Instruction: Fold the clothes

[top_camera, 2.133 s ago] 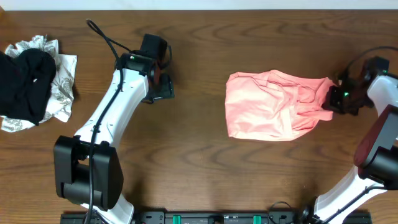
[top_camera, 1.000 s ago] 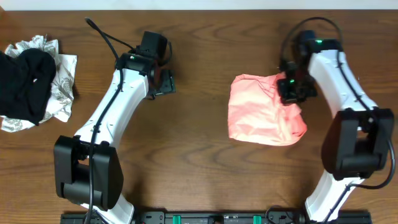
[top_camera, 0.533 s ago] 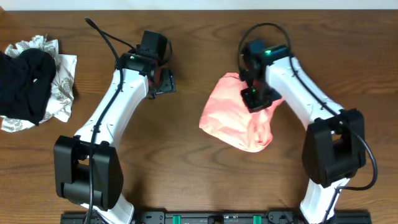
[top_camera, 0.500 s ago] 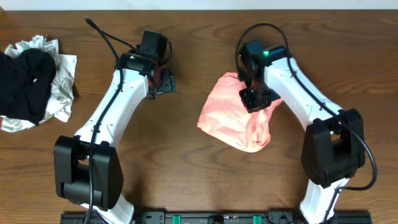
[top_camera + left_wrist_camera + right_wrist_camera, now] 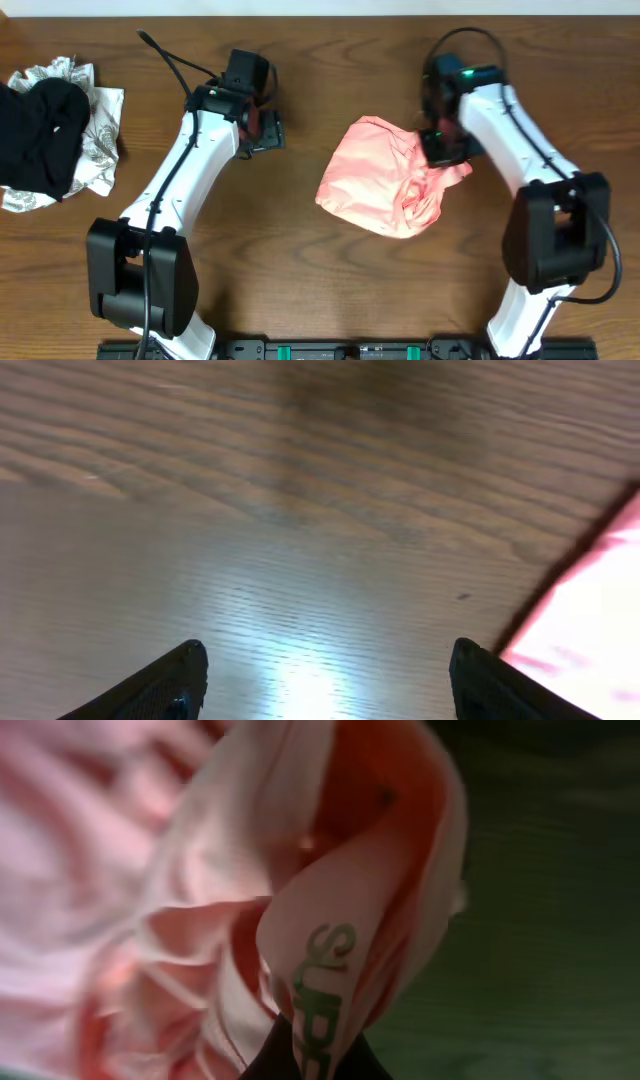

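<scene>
The salmon-pink T-shirt [image 5: 382, 184] is lying crumpled far from my left gripper. Next, my right gripper brings it toward the middle [image 5: 345, 182] and then opens for my left gripper.
The salmon-pink T-shirt [image 5: 385, 185] lies crumpled on the wooden table right of centre. My right gripper [image 5: 445, 150] is at its upper right edge and is shut on a fold of it. In the right wrist view the pinched fold [image 5: 340, 960] rises between the dark fingertips [image 5: 315, 1055] and shows dark block lettering. My left gripper [image 5: 268, 130] is open and empty, hovering over bare wood left of the shirt. In the left wrist view its two fingertips [image 5: 325, 680] stand wide apart, with the shirt's pink edge [image 5: 590, 630] at the right.
A heap of black and white patterned clothes [image 5: 50, 130] lies at the table's far left edge. The wooden table [image 5: 300, 270] is bare in front of the shirt.
The right gripper carried the shirt's right side leftward across the table, bunching and shifting the shirt left, then moved back toward the right with the fold still held. The left arm barely moved.
</scene>
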{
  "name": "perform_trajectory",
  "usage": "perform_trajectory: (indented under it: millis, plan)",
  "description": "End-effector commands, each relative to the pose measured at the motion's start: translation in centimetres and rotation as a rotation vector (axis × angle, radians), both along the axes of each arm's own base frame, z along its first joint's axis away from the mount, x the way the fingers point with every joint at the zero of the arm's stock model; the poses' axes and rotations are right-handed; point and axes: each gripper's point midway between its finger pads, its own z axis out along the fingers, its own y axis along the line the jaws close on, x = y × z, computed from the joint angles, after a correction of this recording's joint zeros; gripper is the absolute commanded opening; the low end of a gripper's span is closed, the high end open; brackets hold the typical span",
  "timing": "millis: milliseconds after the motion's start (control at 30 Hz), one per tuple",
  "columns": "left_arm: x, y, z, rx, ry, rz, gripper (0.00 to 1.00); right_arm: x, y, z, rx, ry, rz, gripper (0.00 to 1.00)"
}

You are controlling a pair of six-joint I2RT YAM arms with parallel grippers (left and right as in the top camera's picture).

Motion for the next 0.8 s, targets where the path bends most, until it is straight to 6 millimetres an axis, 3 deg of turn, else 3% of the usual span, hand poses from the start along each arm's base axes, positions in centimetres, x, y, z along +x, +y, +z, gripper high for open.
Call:
perform_trajectory:
  millis: [0,167,300,467,767]
  plan:
    - [-0.2,-0.9,-0.5,-0.021,0.013,-0.028,0.78,1.2,-4.1,1.3,-0.016,-0.053,-0.057,0.01]
    - [-0.1,-1.2,-0.4,-0.023,0.005,-0.035,0.78,2.1,-9.0,1.3,-0.011,-0.095,-0.135,0.01]
    - [0.0,-1.2,-0.3,-0.024,-0.001,-0.035,0.78,3.7,-10.7,1.4,0.063,-0.168,-0.14,0.01]
    - [0.2,-1.3,-0.3,-0.026,-0.01,-0.035,0.78,5.2,-9.7,1.8,0.183,-0.231,-0.103,0.01]
    - [0.2,-1.3,-0.3,-0.026,-0.01,-0.035,0.78,3.6,-4.9,1.5,0.133,-0.139,0.084,0.01]
